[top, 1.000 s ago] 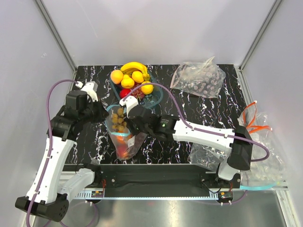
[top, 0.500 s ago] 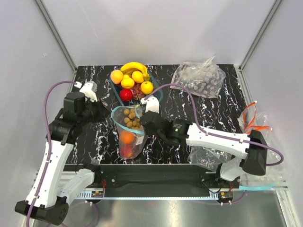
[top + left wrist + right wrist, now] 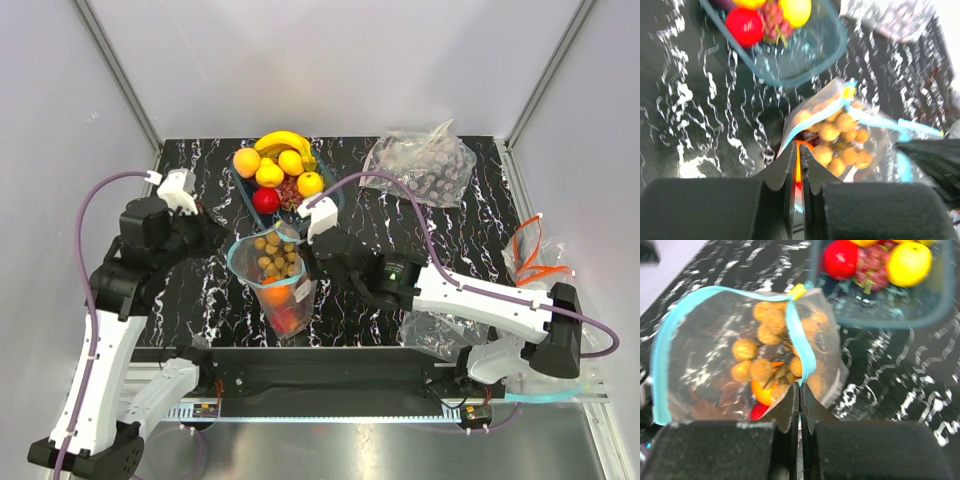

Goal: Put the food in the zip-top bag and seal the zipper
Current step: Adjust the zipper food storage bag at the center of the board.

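The bag's rim (image 3: 806, 369) is held by my right gripper alone and the bowl still has fruit in it, so my left gripper should grab the opposite rim (image 3: 231, 259) to free my right gripper.
The clear zip-top bag (image 3: 275, 290) hangs upright over the table's middle front with its mouth spread wide. Its teal zipper (image 3: 705, 290) rings the mouth. My left gripper (image 3: 222, 246) is shut on nothing, clear of the left rim, and my right gripper (image 3: 308, 258) is shut on the right rim (image 3: 799, 385). Inside lie a tan nut cluster (image 3: 765, 355), an orange (image 3: 764, 391) and a red apple (image 3: 757, 411). The bowl (image 3: 330, 205) behind the bag holds a banana (image 3: 283, 141), yellow fruits (image 3: 290, 162), a red apple (image 3: 266, 200) and grapes (image 3: 291, 190).
A wrinkled clear bag (image 3: 420, 165) of dark round things lies at the back right. More crumpled plastic bags (image 3: 440, 330) and an orange strap (image 3: 535, 260) sit at the right edge. Grey walls stand on the left, the back and the right.
Both grippers have risen a little, the right one going rightward with the bag's right rim. The bag's mouth, already open, has widened a little.
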